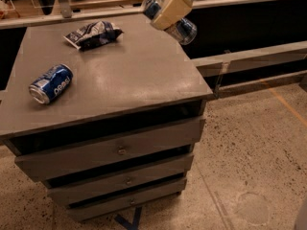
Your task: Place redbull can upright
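Observation:
The redbull can [183,29] is tilted in my gripper close to the edge of the cabinet top, so I need to turn the can upright and lower it onto the middle of the cabinet top [137,69].
My gripper [168,12] is at the top of the camera view, above the far right edge of the grey cabinet top [124,75]. It is shut on the redbull can [184,30], a slim blue and silver can held sideways in the air. One end of the can pokes out lower right of the cream fingers [169,11], the other end shows upper left. The can touches nothing but the gripper.
A fat blue Pepsi can [50,83] lies on its side at the left of the cabinet top. A dark blue-and-white snack bag [92,33] lies at the far middle. Drawers are below, a dark low wall behind right, speckled floor to the right.

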{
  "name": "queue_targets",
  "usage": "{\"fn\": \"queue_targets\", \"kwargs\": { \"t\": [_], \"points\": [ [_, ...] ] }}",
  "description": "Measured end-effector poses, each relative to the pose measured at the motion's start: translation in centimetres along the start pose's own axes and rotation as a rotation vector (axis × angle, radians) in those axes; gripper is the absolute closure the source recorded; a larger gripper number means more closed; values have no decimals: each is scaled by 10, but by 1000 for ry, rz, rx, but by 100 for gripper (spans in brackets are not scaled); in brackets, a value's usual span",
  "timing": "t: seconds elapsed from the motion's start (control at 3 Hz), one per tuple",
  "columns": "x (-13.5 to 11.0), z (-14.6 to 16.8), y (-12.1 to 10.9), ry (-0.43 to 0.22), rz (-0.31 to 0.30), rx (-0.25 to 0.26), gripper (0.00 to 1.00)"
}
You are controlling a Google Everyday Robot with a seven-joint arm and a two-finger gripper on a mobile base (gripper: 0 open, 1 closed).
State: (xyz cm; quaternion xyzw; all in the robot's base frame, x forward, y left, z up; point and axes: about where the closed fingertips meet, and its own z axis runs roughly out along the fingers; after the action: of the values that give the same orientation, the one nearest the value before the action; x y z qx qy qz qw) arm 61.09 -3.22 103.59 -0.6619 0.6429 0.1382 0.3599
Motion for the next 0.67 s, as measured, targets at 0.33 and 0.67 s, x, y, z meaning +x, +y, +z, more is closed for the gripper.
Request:
{"fn": "queue_targets", "kwargs": {
  "t": [0.33, 0.67],
  "points": [
    [-8, -4, -4, -228, 9, 2, 100],
    [-10, 2, -14, -390, 34, 34, 100]
  ]
}}
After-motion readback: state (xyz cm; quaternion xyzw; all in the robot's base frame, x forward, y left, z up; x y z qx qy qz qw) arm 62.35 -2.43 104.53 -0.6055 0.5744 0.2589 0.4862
